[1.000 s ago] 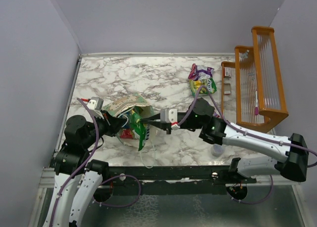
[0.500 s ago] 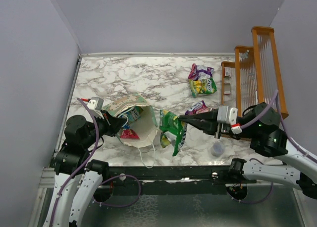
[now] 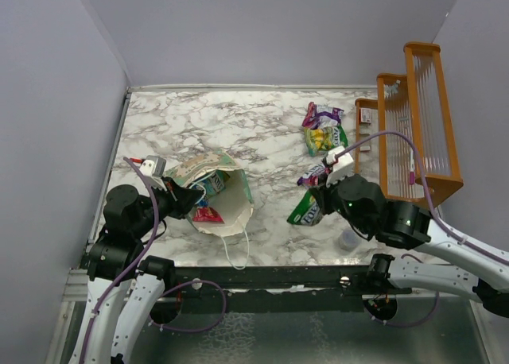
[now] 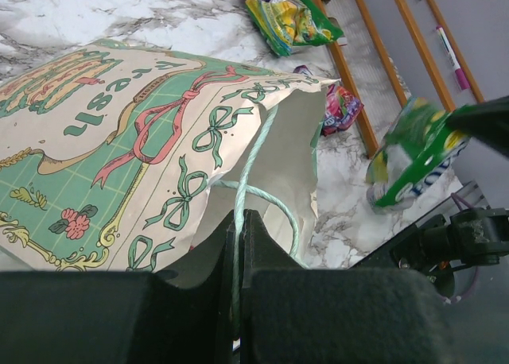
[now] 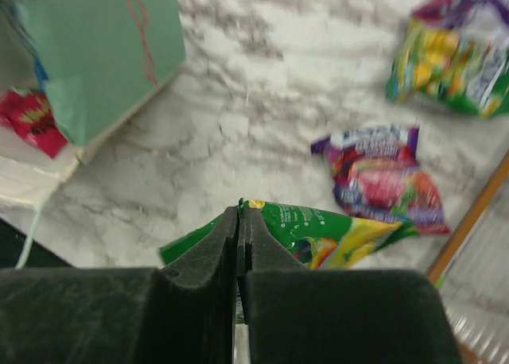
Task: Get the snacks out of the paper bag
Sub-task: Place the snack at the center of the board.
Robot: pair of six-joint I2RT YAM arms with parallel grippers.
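Note:
My right gripper keeps moving toward the open table (image 3: 321, 243) beside the purple-pink snack and lets go there, because the green packet (image 3: 303, 213) is clear of the bag's opening.
The paper bag (image 3: 227, 199) lies on its side at the left, its mouth facing right. My left gripper (image 3: 184, 199) is shut on its mint string handle (image 4: 248, 169), beside the printed bag side (image 4: 119, 141). A red snack (image 3: 208, 214) and a teal one (image 3: 213, 181) show inside the bag. My right gripper (image 3: 316, 200) is shut on a green snack packet (image 3: 305, 211) and holds it well above the table; its jaws pinch the packet's edge (image 5: 342, 235). A purple-pink snack (image 3: 316, 173) lies just beyond, also in the right wrist view (image 5: 382, 177).
Two more snacks, green-yellow (image 3: 324, 139) and purple (image 3: 318, 114), lie at the back right. An orange wooden rack (image 3: 413, 125) stands along the right edge. A small clear plastic cup (image 3: 348, 238) sits near the front edge, right of the held packet.
My right gripper has carried the green packet from the bag's mouth to the right. The left gripper and the bag have not moved.

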